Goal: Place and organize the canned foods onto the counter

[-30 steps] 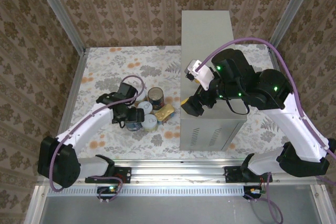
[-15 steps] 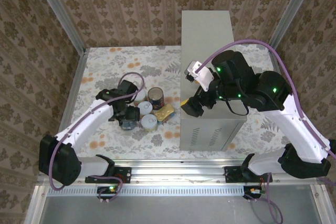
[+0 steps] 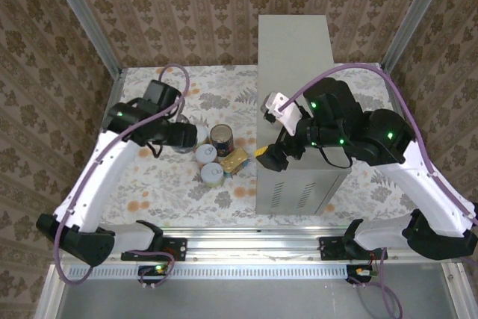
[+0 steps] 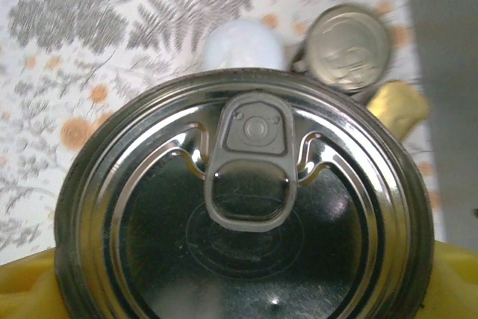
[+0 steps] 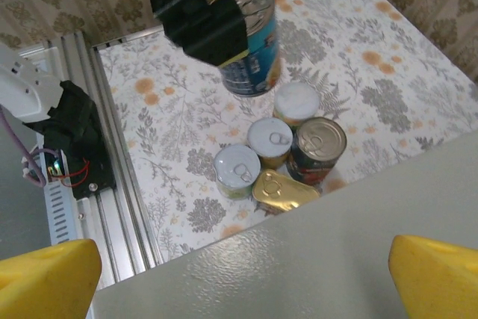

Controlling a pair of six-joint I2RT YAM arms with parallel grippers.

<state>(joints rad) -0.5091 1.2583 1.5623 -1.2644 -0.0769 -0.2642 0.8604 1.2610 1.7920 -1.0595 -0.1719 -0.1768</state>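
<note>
The blue-labelled can (image 5: 252, 56) hangs upright and my right gripper's fingers (image 3: 261, 152) are open, so my left gripper should keep carrying the can toward them until they close around it.
My left gripper (image 3: 180, 137) is shut on a blue-labelled can (image 5: 252, 41) and holds it in the air above the floral floor. Its silvery pull-tab lid (image 4: 246, 207) is close under the left wrist camera, with yellow fingertips (image 4: 22, 293) at its sides. On the floor below are three pale-lidded cans (image 5: 269, 140), a dark red can (image 5: 317, 147) and the flat gold tin (image 5: 284, 188). The tall grey counter (image 3: 295, 57) stands to their right. My right gripper (image 3: 270, 156) hangs open over the counter's left edge, its yellow fingertips (image 5: 45, 274) wide apart and nothing between them.
The can cluster (image 3: 216, 156) lies tight against the counter's left side. A metal rail (image 3: 246, 238) with the arm bases runs along the near edge. Patterned walls close in the back and both sides. Open floral floor (image 3: 157, 199) lies left of the cans.
The left arm has lifted the blue can off the floor out of the cluster and swung up and back to the left. The right gripper has barely shifted.
</note>
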